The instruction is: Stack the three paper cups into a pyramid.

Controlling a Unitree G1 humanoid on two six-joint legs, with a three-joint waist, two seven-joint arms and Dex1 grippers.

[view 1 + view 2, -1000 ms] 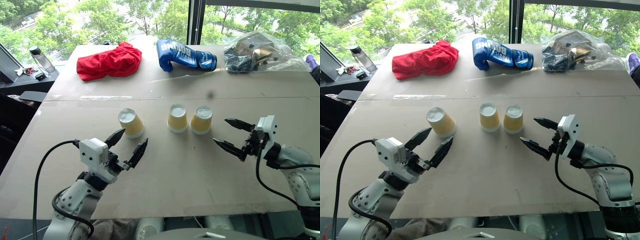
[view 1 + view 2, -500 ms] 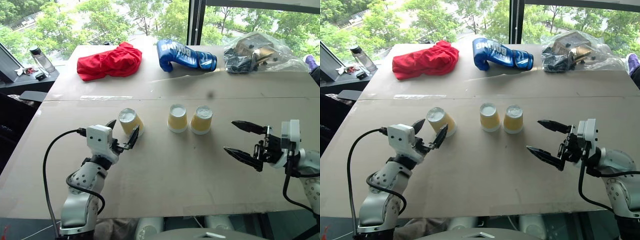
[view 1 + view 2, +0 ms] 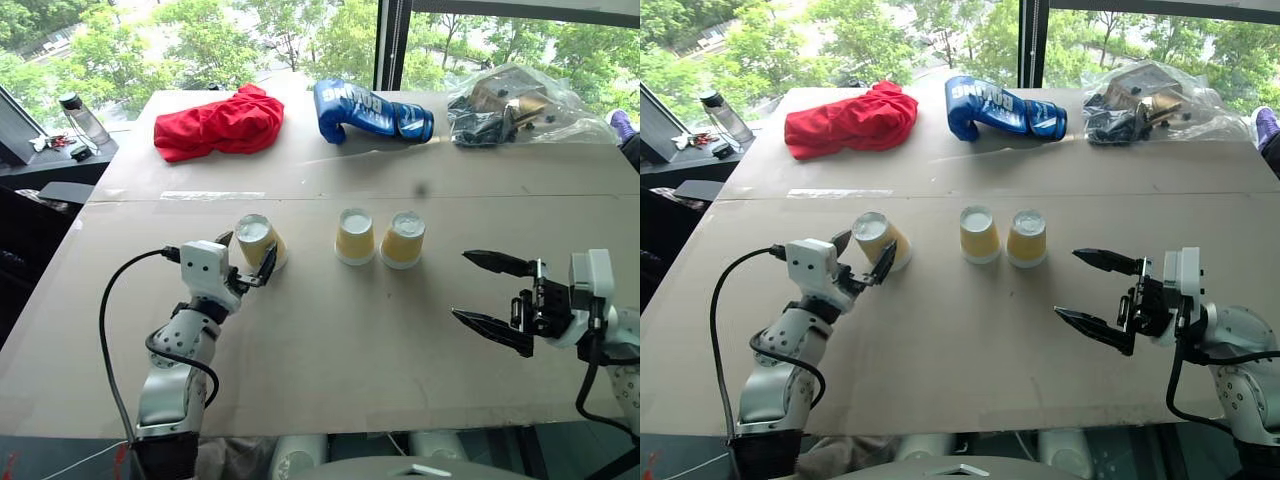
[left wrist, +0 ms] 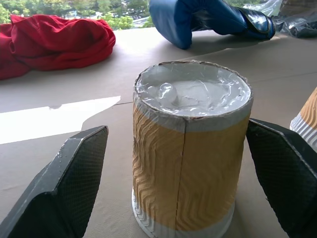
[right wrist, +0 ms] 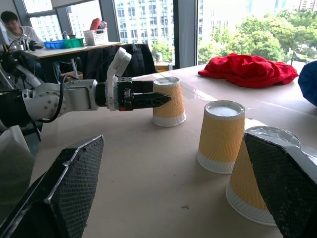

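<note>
The other cups have only a narrow gap (image 3: 380, 232) between them, so the cup at my left gripper (image 3: 259, 241) will stand upright across their bases when I lower it.
Three paper cups stand upside down in a row on the cardboard table (image 3: 330, 340): the left cup (image 3: 256, 238), the middle cup (image 3: 355, 236) and the right cup (image 3: 403, 240), the last two close together. All have ribbed yellow-tan sides and white bases. My left gripper (image 3: 248, 255) is open and straddles the left cup. In the left wrist view that cup (image 4: 190, 148) stands between the two fingers (image 4: 64, 188), with a gap on each side. My right gripper (image 3: 464, 286) is open and empty, to the right of the right cup and nearer than it, pointing left.
At the table's far side lie a red cloth (image 3: 218, 122), a blue boxing glove (image 3: 370, 110) and a clear plastic bag of items (image 3: 510, 105). A water bottle (image 3: 82, 118) stands on a side surface at far left. A person (image 5: 17, 25) sits at a distant desk.
My left gripper has moved forward until its open fingers stand on either side of the left cup. My right gripper has drawn back a little toward the right. The cups have not moved.
</note>
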